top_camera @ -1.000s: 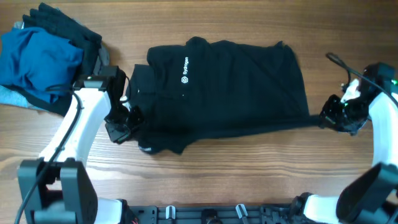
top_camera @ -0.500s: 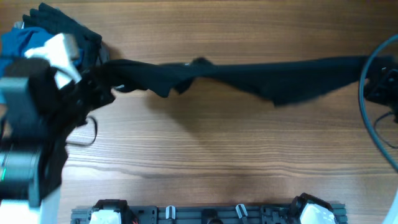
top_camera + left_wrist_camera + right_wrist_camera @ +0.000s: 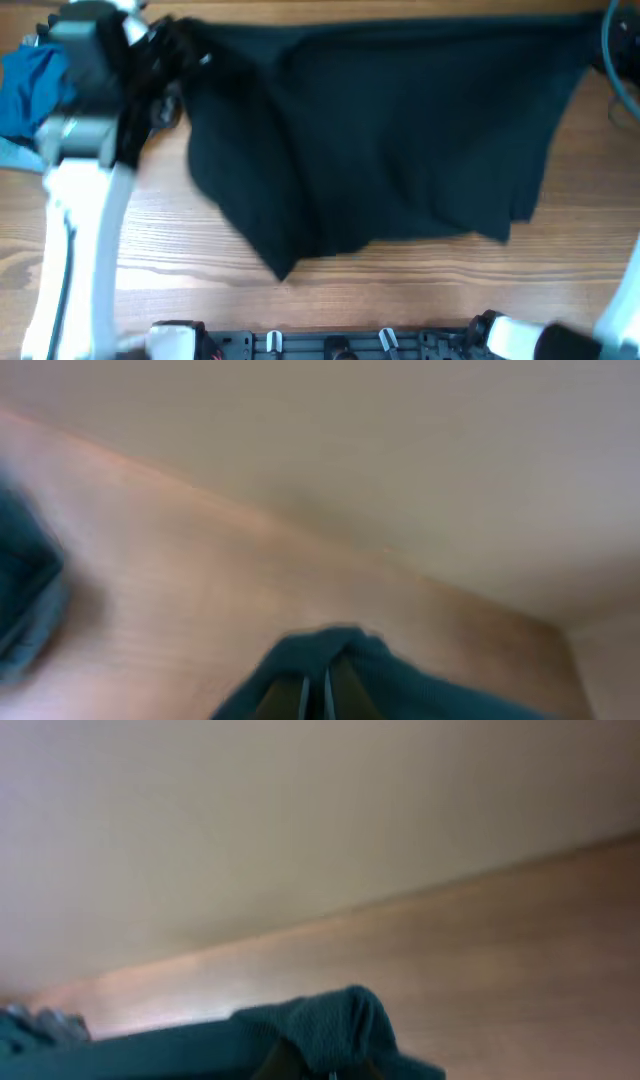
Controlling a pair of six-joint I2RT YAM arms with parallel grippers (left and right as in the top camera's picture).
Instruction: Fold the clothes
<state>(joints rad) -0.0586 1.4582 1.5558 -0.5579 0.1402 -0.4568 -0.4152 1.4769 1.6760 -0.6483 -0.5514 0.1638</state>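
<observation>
I should pull the shirt's top edge back toward the arm bases and lay it down, since the black shirt's lower hem (image 3: 400, 236) trails on my grippers' near side.
The large black shirt (image 3: 390, 140) hangs spread out in the air, held by its top edge between both grippers, and its lower hem dangles unevenly over the table. My left gripper (image 3: 172, 48) is at the upper left of the overhead view, shut on one top corner. In the left wrist view the fabric (image 3: 330, 655) bunches over the closed fingertips (image 3: 322, 698). My right gripper (image 3: 333, 1072) is shut on the other corner, with cloth (image 3: 330, 1025) folded over it. In the overhead view it sits at the far upper right edge, mostly out of frame.
A pile of other clothes, blue (image 3: 35, 85) over grey (image 3: 15, 155), lies at the table's left edge behind my left arm (image 3: 85, 200). Bare wooden table (image 3: 200, 290) shows below the hanging shirt. The arm bases line the near edge.
The shirt lay only partly on the table a second ago, its near edge already held up in both grippers. Both arms have since lifted it and pulled it taut, and it now hangs open much nearer the overhead camera.
</observation>
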